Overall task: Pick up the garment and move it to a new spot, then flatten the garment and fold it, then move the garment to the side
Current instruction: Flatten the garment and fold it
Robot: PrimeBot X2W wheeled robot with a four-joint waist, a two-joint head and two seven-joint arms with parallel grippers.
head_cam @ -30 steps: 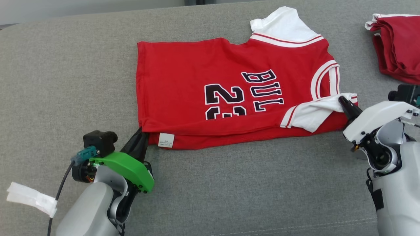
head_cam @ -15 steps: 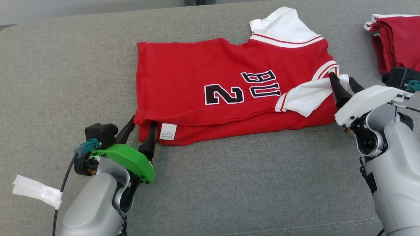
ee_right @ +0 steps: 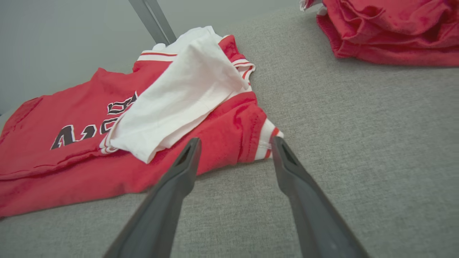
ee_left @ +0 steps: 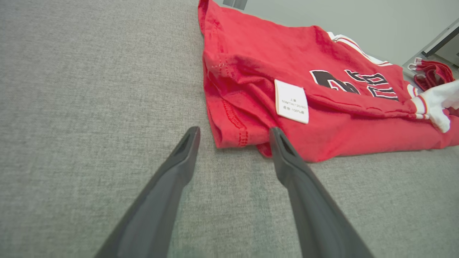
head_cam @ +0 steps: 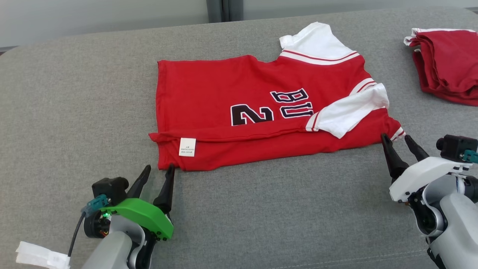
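Observation:
A striped seam (head_cam: 319,58) joins the far white sleeve and the garment's far edge (head_cam: 251,59), so the garment's far edge should come along and cover most of the lettering when the robot folds the sleeve over.
The garment (head_cam: 231,93) is a red jersey with white sleeves and black lettering, lying flat on the grey cushion with its near long edge folded up over the print. A white care label (head_cam: 187,147) shows on that fold. My left gripper (head_cam: 158,170) stands open just short of the garment's near left corner (ee_left: 229,136), holding nothing. At the near right corner (ee_right: 263,138), my right gripper (head_cam: 395,137) is open too, its fingertips a little clear of the cloth. The folded white sleeve (ee_right: 175,96) lies on top of the red fabric.
A pile of folded red garments (head_cam: 446,63) sits at the far right of the cushion, also seen as the red pile (ee_right: 391,28). A white tag (head_cam: 39,256) hangs by my left arm. Bare grey cushion (head_cam: 280,213) stretches along the near side.
Both grippers carried the near edge up over the print, opened, let it go and drew back toward me. The fold now lies by itself. The head camera has shifted slightly.

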